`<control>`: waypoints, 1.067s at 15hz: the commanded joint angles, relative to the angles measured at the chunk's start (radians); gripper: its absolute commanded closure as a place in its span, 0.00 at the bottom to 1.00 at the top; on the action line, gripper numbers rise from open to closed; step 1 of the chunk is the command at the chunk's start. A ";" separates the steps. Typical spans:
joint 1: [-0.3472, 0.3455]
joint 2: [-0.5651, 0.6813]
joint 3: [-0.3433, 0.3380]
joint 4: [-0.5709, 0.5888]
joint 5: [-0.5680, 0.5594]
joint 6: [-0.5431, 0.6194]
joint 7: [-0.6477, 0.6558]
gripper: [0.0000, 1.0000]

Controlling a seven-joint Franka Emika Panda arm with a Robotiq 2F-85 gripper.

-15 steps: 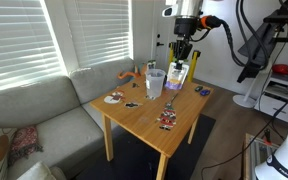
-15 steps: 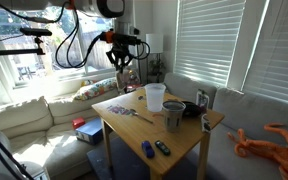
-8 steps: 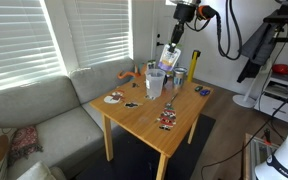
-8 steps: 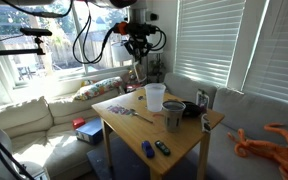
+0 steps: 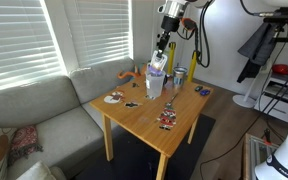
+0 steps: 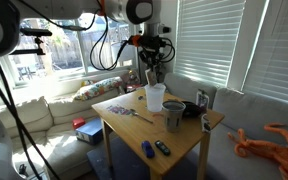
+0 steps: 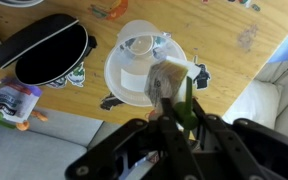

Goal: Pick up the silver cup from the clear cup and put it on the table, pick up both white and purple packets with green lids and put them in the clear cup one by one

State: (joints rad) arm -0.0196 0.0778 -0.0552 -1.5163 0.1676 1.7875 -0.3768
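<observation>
My gripper should go on lowering the white and purple packet [image 5: 158, 61], hanging cap-up above the clear cup's opening [image 5: 155, 75], until it sits inside the clear cup's rim, then let go.
My gripper [image 5: 161, 47] is shut on a white and purple packet [image 5: 158, 63] and holds it by its green cap just above the clear cup [image 5: 155, 84] at the table's far side. In the wrist view the packet [image 7: 170, 76] hangs from my fingers [image 7: 180, 104] over the rim of the clear cup [image 7: 119, 72]. The clear cup is empty. In an exterior view my gripper [image 6: 151, 68] hangs over the clear cup [image 6: 155, 98]. The silver cup [image 6: 173, 114] stands upright on the wooden table [image 6: 134, 130] beside it.
A black oval object [image 7: 49, 48] lies next to the clear cup, also in an exterior view [image 6: 194, 108]. Small items and stickers [image 5: 167, 120] lie scattered on the table [image 5: 149, 125]. A grey sofa [image 5: 44, 105] runs along two table sides, under window blinds.
My gripper has carried the packet sideways, from off beside the cups to right above the clear cup's rim.
</observation>
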 commanded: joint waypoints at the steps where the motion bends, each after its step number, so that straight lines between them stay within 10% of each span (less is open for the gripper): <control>1: -0.018 0.083 0.011 0.075 0.020 -0.012 0.041 0.95; 14: -0.060 0.156 0.016 0.089 0.048 -0.102 0.072 0.93; 15: -0.063 0.156 0.015 0.089 0.049 -0.103 0.073 0.54; 16: -0.065 0.156 0.014 0.091 0.052 -0.107 0.073 0.53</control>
State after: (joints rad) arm -0.0649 0.2160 -0.0522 -1.4726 0.1938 1.7244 -0.3205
